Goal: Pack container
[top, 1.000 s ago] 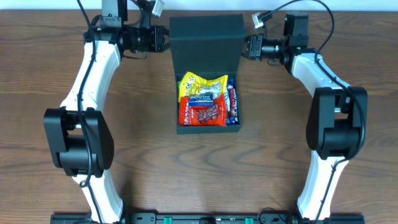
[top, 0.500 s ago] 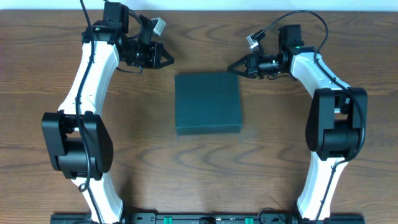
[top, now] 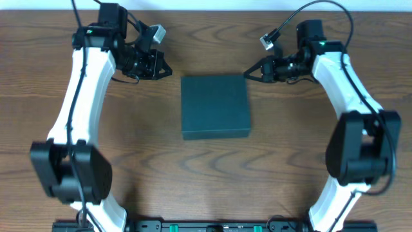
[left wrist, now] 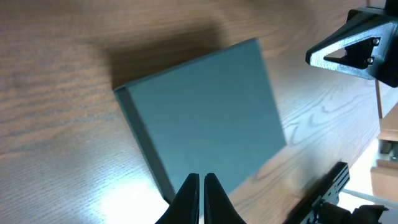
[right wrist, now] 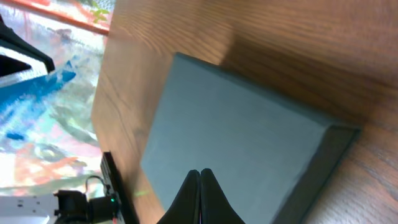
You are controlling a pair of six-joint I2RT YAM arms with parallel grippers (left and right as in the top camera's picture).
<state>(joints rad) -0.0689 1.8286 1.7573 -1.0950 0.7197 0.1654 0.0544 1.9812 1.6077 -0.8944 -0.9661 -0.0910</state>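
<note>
My right gripper should keep backing toward the black rail (top: 293,225) until it is clear of the container, then open, because the flat lid (top: 215,102) sits closed on the container.
The container (top: 215,107) is a dark teal square box, lying in the middle of the table with its flat lid shut; its contents are hidden. It also shows in the left wrist view (left wrist: 202,118) and the right wrist view (right wrist: 236,134). My left gripper (top: 168,72) is shut and empty, hovering off the box's far left corner. My right gripper (top: 246,74) is shut and empty, hovering at the box's far right corner. In the wrist views the left fingertips (left wrist: 203,179) and the right fingertips (right wrist: 200,173) are pressed together, holding nothing.
Brown wooden table (top: 212,174) all round the box. A black rail (top: 206,225) runs along the near edge. The right gripper's fingers also show in the left wrist view (left wrist: 348,53).
The lid, upright one second ago with snack packets showing, is now shut. Both grippers have moved a little toward the near side; the arms have shifted outward.
</note>
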